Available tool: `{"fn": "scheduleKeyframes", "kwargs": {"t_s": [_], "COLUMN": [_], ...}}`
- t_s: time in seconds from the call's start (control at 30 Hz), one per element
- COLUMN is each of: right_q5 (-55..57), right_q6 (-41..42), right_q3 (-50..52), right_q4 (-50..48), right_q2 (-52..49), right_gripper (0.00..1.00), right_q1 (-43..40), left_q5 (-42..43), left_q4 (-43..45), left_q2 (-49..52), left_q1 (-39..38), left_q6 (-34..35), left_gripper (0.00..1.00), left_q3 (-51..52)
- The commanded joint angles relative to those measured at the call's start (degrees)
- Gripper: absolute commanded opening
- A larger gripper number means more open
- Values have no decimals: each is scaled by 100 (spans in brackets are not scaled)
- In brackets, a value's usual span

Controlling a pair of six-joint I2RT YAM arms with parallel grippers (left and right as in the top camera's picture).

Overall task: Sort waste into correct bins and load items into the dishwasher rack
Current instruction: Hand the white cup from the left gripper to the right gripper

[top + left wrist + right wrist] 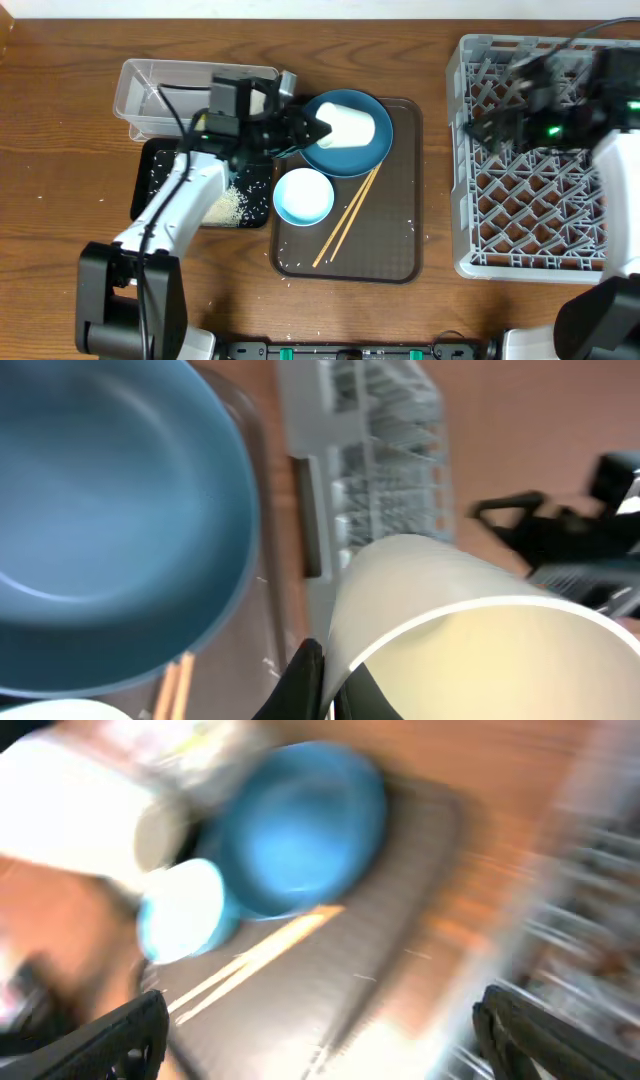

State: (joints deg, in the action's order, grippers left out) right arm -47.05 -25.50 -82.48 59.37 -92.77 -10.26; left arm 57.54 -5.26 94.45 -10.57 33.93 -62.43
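The white cup (328,128) is held by its rim in my left gripper, far from the dishwasher rack. My right gripper should grab its loose end (367,126) and load the cup.
My left gripper (312,128) is shut on the rim of a white cup (350,127), held tipped on its side over the dark-blue plate (345,150). In the left wrist view one finger sits inside the cup (470,650) and one outside, at the gripper (322,672), with the plate (100,510) to the left. The light-blue bowl (303,196) and the chopsticks (345,218) lie on the brown tray (400,240). My right gripper (485,125) hovers open and empty over the dishwasher rack (530,200); its view is blurred (320,1030). The wrapper, the napkin and the second cup are out of view.
The clear tub (160,85) stands at the back left. The black tray (155,175) in front of it holds loose rice (228,208). A few grains lie on the brown tray and the wooden table.
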Motion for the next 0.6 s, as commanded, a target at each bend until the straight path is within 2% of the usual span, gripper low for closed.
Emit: {"fn": "scheduleKeyframes", "kwargs": {"t_s": [0.0,0.07,0.27,0.57], "right_q5": [-1749,-1952,-1969,-2186], "right_q6": [-1720,-2052,-2044,-1919], "right_q3": [385,592,787,787], "right_q4": [-2,-131,-769,-1530], "right_q2": [-24,-24,-24,-24], "right_gripper": [97,98,95,84], "right_q1": [581,962,1902,2455], "left_q5": [1204,1344,1943,2503], "left_q4": [26,24,31,24], "left_q2": [-4,-4,-4,-4], "left_q1": [81,79,48,48], "left_q6": [223,256,350,348], "left_gripper": [6,6,6,6], "left_q3": [-33,-33,-33,-33]}}
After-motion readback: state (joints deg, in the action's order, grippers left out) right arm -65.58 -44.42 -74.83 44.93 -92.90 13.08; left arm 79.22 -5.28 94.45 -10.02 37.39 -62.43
